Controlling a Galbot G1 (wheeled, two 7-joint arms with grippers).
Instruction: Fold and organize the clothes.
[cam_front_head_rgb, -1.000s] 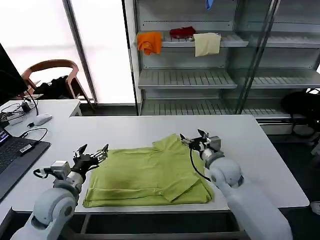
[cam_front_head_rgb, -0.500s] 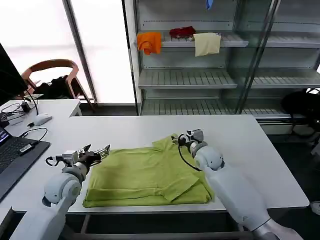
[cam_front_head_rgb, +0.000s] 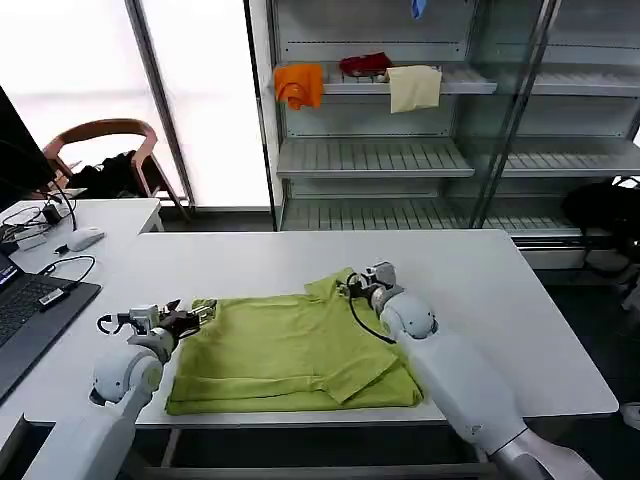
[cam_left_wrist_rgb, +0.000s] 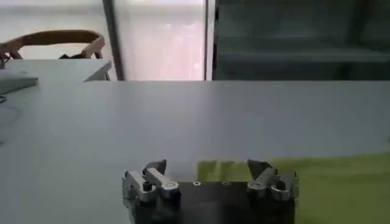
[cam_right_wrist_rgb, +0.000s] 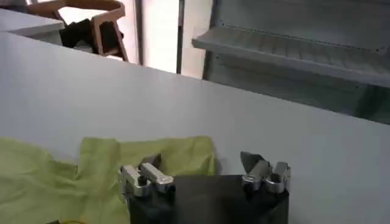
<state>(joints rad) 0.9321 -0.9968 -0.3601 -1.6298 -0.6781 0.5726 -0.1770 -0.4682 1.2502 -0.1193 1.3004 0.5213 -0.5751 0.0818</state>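
I should close my right gripper on the shirt's far edge (cam_front_head_rgb: 262, 298) before I fold it over, because its fingers are still open and don't hold the fabric yet.
The clothes, a lime-green T-shirt (cam_front_head_rgb: 290, 350), lie partly folded and flat on the white table (cam_front_head_rgb: 250, 265), near its front edge. My left gripper (cam_front_head_rgb: 190, 315) is open at the shirt's left edge, low over the table; the wrist view shows its fingers apart with the green cloth (cam_left_wrist_rgb: 341, 182) just beyond them. My right gripper (cam_front_head_rgb: 352, 285) is open at the shirt's far right corner, above a folded sleeve (cam_right_wrist_rgb: 152, 155). Neither gripper holds cloth.
A laptop (cam_front_head_rgb: 25, 305), cables and a mouse (cam_front_head_rgb: 84, 238) lie on the desk at left. Behind the table stands a shelf unit (cam_front_head_rgb: 400, 160) with orange (cam_front_head_rgb: 299, 84), red and cream (cam_front_head_rgb: 414, 87) cloths. A wooden chair (cam_front_head_rgb: 105, 140) is at back left.
My right gripper has moved left onto the shirt's far corner. My left gripper has moved slightly right and lower at the shirt's left edge. The shirt has not visibly moved.
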